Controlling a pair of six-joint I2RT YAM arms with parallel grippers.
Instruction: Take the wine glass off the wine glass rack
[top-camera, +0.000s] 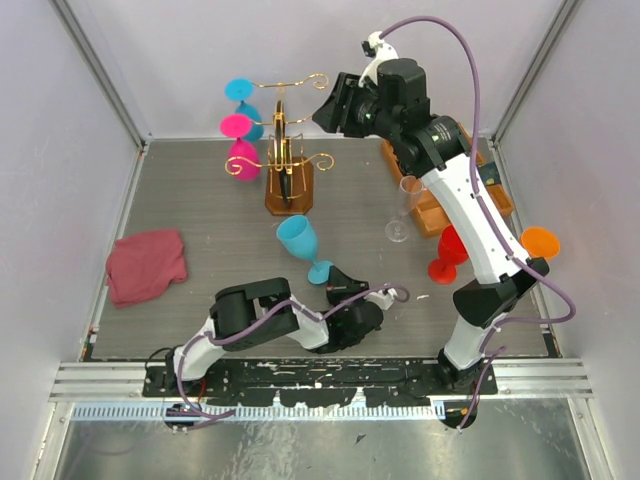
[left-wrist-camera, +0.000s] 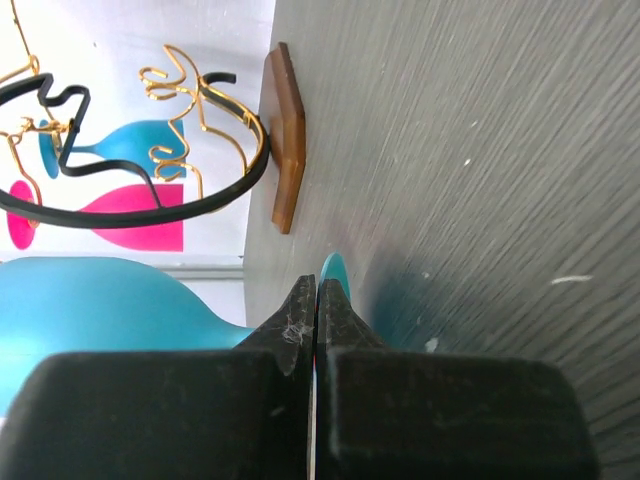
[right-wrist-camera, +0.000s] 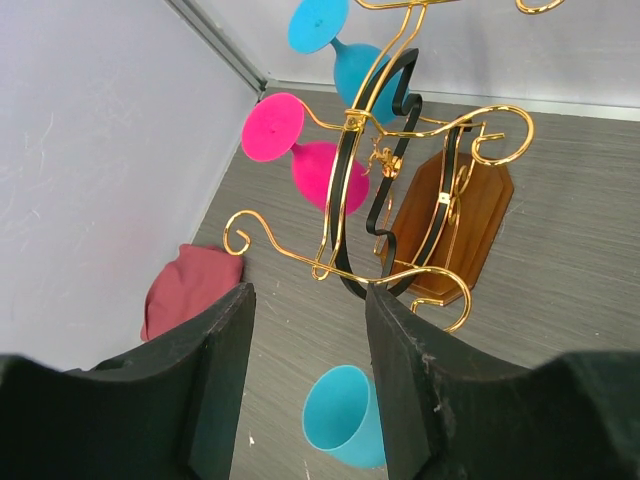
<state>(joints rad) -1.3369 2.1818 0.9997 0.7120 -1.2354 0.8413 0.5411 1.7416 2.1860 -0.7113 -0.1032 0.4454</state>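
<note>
The blue glass's foot (top-camera: 320, 272) is low and the space (top-camera: 374, 264) beside the red glass is open. My left gripper goes on there before it lets go once that foot stands flat.
The wine glass rack (top-camera: 285, 150) is gold wire on a brown wooden base (top-camera: 289, 190) at the back centre. A cyan glass (top-camera: 240, 92) and a pink glass (top-camera: 240, 126) hang on its left arms. A blue wine glass (top-camera: 298, 240) is held tilted by my left gripper, low over the table in front of the rack. My left gripper (top-camera: 340, 282) is low at its foot, jaws shut, seemingly on the foot's rim (left-wrist-camera: 335, 272); its bowl (left-wrist-camera: 100, 310) fills the left wrist view's left side. My right gripper (top-camera: 335, 105) is open and empty, high beside the rack (right-wrist-camera: 400, 180), looking down on the blue glass (right-wrist-camera: 345, 415).
A red cloth (top-camera: 147, 265) lies at the left. An orange-brown wooden tray (top-camera: 440, 205) is at the right, with a clear glass (top-camera: 400, 210) beside it. A red glass (top-camera: 448, 255) and an orange glass (top-camera: 540, 242) stand near the right arm.
</note>
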